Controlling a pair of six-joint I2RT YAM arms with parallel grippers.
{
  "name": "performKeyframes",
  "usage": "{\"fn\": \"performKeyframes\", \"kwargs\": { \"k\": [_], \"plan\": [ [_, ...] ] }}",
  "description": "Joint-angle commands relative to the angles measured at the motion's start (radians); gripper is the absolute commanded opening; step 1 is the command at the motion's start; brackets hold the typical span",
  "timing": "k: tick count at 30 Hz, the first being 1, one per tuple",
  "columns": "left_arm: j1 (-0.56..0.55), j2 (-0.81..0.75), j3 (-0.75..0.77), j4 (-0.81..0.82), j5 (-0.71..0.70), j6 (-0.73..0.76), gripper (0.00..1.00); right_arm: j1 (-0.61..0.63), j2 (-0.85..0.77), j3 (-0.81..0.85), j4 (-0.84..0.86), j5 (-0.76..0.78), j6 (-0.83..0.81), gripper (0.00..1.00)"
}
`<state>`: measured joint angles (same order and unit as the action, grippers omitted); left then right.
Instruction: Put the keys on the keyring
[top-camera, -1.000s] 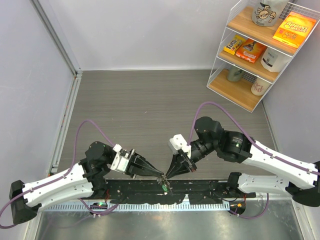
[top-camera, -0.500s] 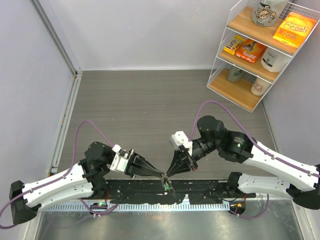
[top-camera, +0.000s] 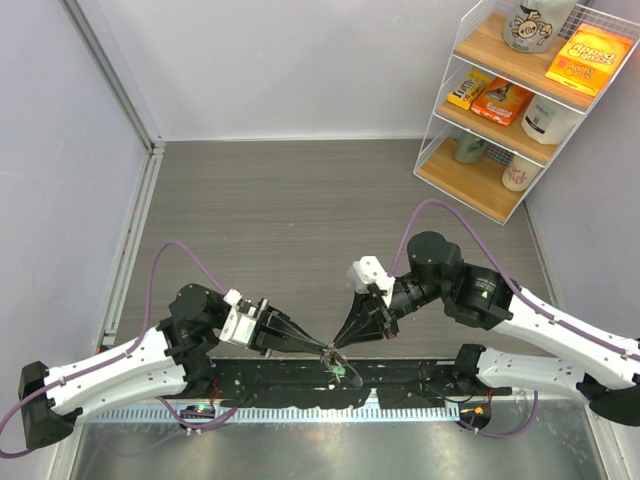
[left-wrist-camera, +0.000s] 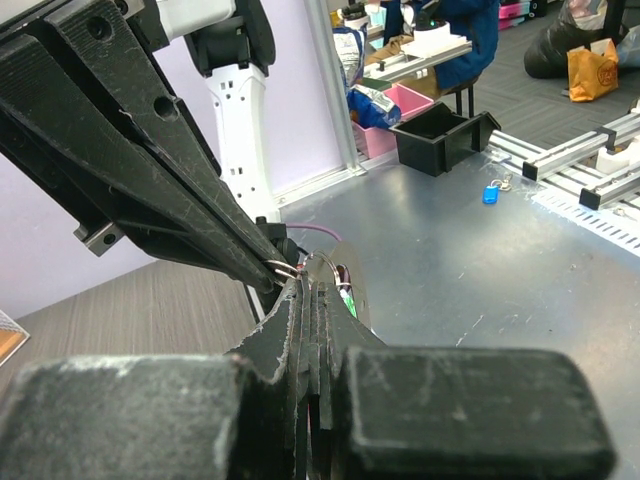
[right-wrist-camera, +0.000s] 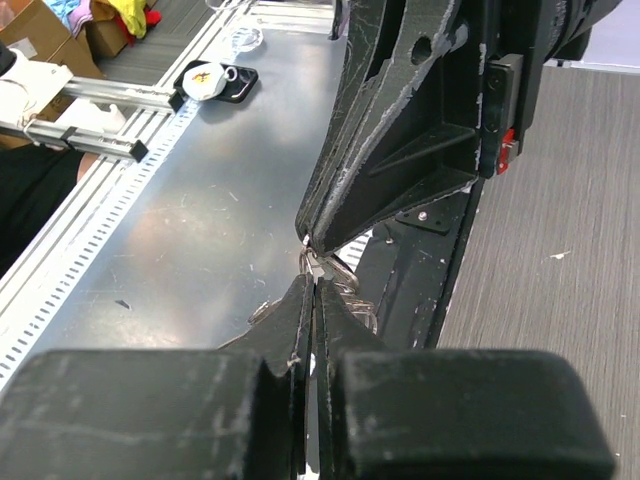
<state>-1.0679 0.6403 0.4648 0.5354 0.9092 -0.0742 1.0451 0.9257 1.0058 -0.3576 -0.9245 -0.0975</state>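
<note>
The same spot of the keyring (left-wrist-camera: 287, 268) is crowded by both grippers, so next my left gripper opens, lets the keys (top-camera: 343, 373) hang from my right gripper, and then pinches below the right gripper's fingers.
My two grippers meet tip to tip above the black rail at the table's near edge. The left gripper (top-camera: 321, 350) is shut on the keyring (left-wrist-camera: 324, 262), whose thin silver loop rises from its fingertips. A bright green piece (left-wrist-camera: 347, 301) and a small dark-headed key (left-wrist-camera: 345, 275) hang on the ring just beyond. The right gripper (top-camera: 335, 348) is shut too, pinching thin silver wire (left-wrist-camera: 283, 268) at the ring's edge. In the right wrist view the right gripper (right-wrist-camera: 312, 280) touches the left fingertips (right-wrist-camera: 310, 236), with wire coils (right-wrist-camera: 350, 292) behind. I cannot tell whether other keys are there.
A black rail (top-camera: 420, 375) and a slotted white strip (top-camera: 130, 412) run along the near edge over a metal surface. A wire shelf rack (top-camera: 520, 100) with boxes and bottles stands at the back right. Grey walls close the left and back.
The right arm's elbow and wrist have shifted a little right and back. Both fingertips stay together at the ring, and the green piece now hangs slightly further right.
</note>
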Motion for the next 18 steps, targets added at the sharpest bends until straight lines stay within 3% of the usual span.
{"fn": "performKeyframes", "kwargs": {
  "k": [1,11,18],
  "plan": [
    [-0.014,-0.001,-0.003,0.057,0.019,0.002,0.00,-0.011,-0.050,-0.009,0.169,0.110,0.057,0.05],
    [-0.014,0.007,-0.005,0.014,-0.090,0.040,0.01,-0.010,-0.129,-0.107,0.345,0.253,0.163,0.05],
    [-0.014,0.002,-0.006,-0.021,-0.194,0.062,0.18,-0.008,-0.168,-0.182,0.488,0.303,0.219,0.05]
  ]
}}
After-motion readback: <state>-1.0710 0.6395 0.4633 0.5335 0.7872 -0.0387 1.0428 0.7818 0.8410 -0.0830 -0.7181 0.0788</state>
